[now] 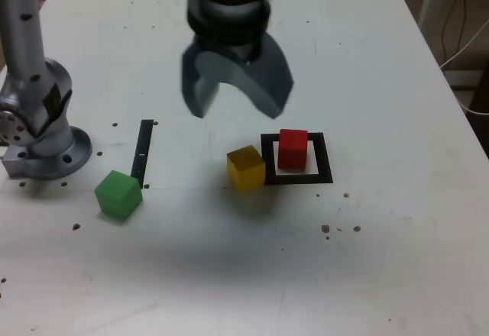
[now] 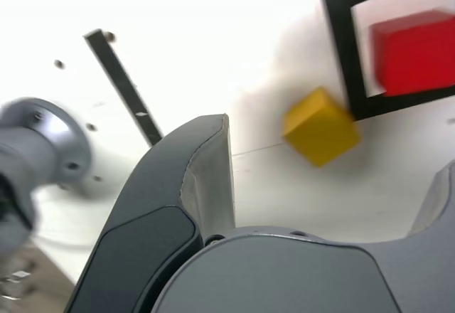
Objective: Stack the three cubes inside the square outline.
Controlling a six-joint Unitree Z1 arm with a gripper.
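Next, my gripper turns square to the yellow cube's sides (image 2: pixel 321 126), which slant across its open fingers, before it goes down around the yellow cube (image 1: pixel 246 169).
The red cube (image 1: pixel 293 149) (image 2: pixel 416 51) stands inside the black square outline (image 1: pixel 322 156) (image 2: pixel 340 37). Just outside the outline, at its side toward the exterior view's left, sits the yellow cube (image 1: pixel 246 167) (image 2: pixel 321 126), close to the frame's edge. The green cube (image 1: pixel 118 195) rests alone further toward the exterior view's left, out of the wrist view. My gripper (image 1: pixel 235 101) hangs open above the table, roughly over the yellow cube, with nothing between its fingers (image 2: pixel 212 178).
A narrow black strip (image 1: pixel 143 150) (image 2: pixel 124 85) lies between the green and yellow cubes. The arm's grey base (image 1: pixel 42 134) (image 2: pixel 35 156) stands at the exterior view's left. Small dark specks dot the white table (image 1: pixel 367 53).
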